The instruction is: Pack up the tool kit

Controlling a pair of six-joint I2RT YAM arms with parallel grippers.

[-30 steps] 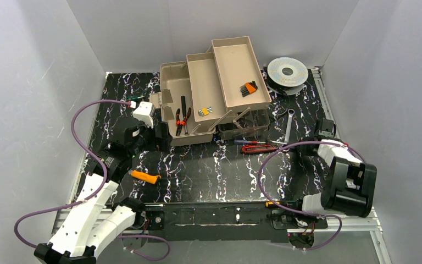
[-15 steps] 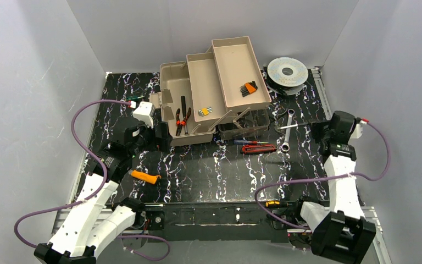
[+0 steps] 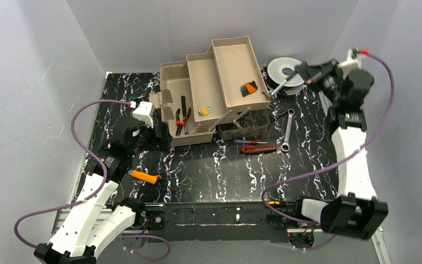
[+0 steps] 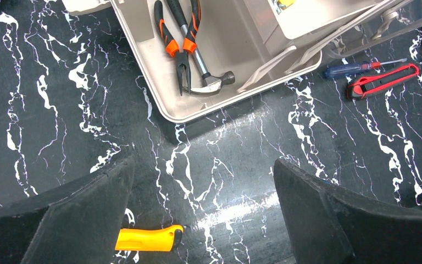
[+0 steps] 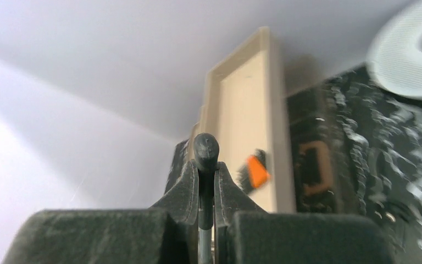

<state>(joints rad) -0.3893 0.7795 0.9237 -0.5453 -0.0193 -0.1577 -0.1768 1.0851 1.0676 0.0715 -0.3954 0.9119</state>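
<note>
My right gripper has the hammer by its black handle [image 5: 206,149], and the middle tray [image 3: 204,82] has free space. I should keep carrying the hammer until its head gets to that tray.
The taupe toolbox [image 3: 171,82] stands open at the back, its beige trays [image 3: 236,60] folded out. Red pliers and a hammer [image 4: 189,47] lie in its bottom. An orange hex key set [image 3: 248,88] lies in the top tray. My right gripper [image 3: 299,75] is shut on a second hammer [image 3: 277,88], held in the air beside the top tray; in the right wrist view the hammer [image 5: 205,151] sits between the fingers. My left gripper [image 4: 203,181] is open and empty, well above the table in front of the toolbox's left corner.
A silver wrench [image 3: 287,129], a red utility knife [image 3: 258,148] and a blue screwdriver [image 3: 244,142] lie in front of the toolbox. An orange-handled tool [image 3: 145,176] lies near the left arm. The silver wire spool [image 3: 286,69] sits at the back right.
My right arm has swung up from the front right to the back, lifting one hammer off the table to beside the top tray. The left arm has not moved.
</note>
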